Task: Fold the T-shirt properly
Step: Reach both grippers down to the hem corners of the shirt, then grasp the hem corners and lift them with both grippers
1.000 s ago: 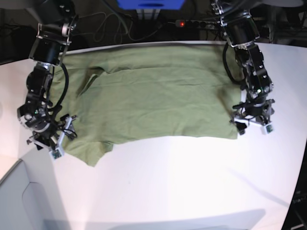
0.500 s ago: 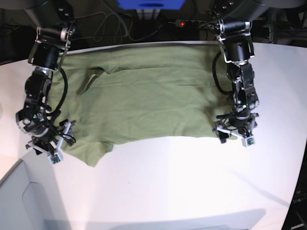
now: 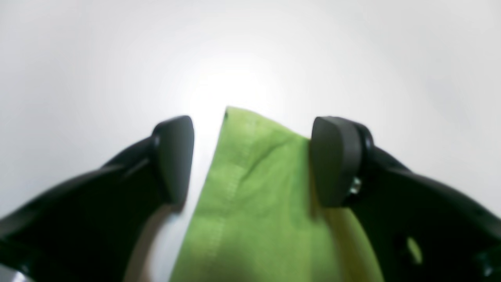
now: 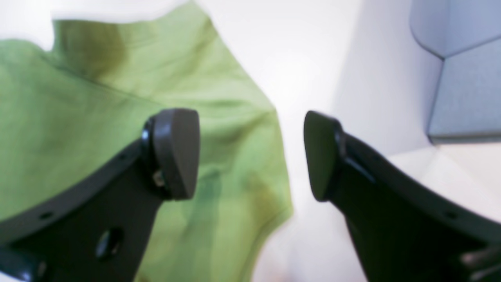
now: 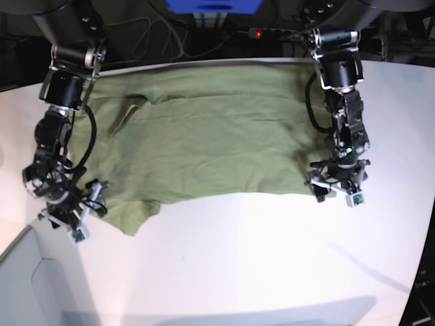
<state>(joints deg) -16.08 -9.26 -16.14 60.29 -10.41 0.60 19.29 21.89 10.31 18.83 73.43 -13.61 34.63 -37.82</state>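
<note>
The T-shirt's far edge stretches unbroken between my grippers. I expect the middle to come along and fold over when I lift the ends and carry them back.
The olive-green T-shirt lies spread flat across the far half of the white table. My left gripper is at its near right hem corner. In the left wrist view this gripper is open, with the stitched hem corner of the T-shirt between the fingers and the right pad against the cloth edge. My right gripper sits at the near left sleeve. In the right wrist view it is open, its left finger over the T-shirt and the sleeve edge in the gap.
A grey panel fills the near left corner and shows in the right wrist view as a grey panel. Cables and a power strip with a red light lie behind the table's back edge.
The left arm has swung inward, bringing its gripper from the bare table beside the shirt onto the hem corner, its jaws staying as wide open. The right gripper slid slightly toward the table's near edge.
</note>
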